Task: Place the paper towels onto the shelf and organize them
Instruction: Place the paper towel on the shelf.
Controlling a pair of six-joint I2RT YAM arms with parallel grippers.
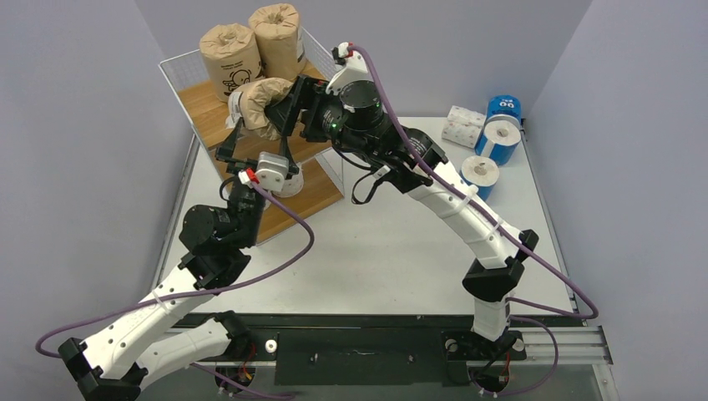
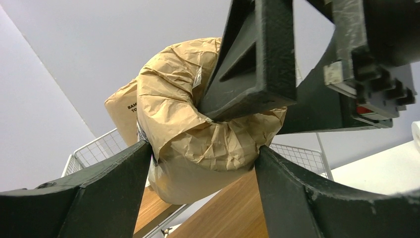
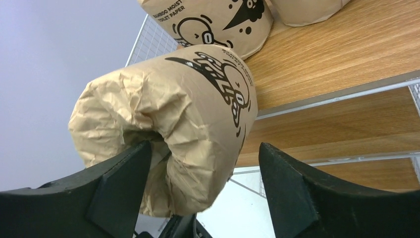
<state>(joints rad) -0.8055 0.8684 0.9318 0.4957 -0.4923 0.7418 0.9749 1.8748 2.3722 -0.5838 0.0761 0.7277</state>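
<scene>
I should back my right gripper out before my left gripper stands the roll upright on the top board (image 1: 203, 105), because my right gripper has a finger in the tilted roll's core hole (image 3: 137, 135).
A crumpled brown-wrapped toilet paper roll (image 1: 259, 100) (image 2: 198, 129) (image 3: 188, 109) hangs in the air in front of the shelf's top board (image 1: 200, 104) (image 3: 337, 64). My left gripper (image 1: 255, 134) (image 2: 200, 153) reaches up from below, and both its fingers press the roll's sides. My right gripper (image 1: 288, 104) (image 3: 203, 148) comes in from the right and is open. One of its fingers sits in the roll's core hole and the other stands apart from the wrapper. Two more brown rolls (image 1: 230, 54) (image 1: 278, 33) stand upright on the top board.
Blue-wrapped rolls (image 1: 501, 134) (image 1: 480, 175) and white rolls (image 1: 463, 125) sit at the table's back right. White wire mesh (image 1: 179, 79) walls the shelf's sides. Lower wooden boards (image 1: 313, 192) (image 2: 233, 213) lie under the held roll.
</scene>
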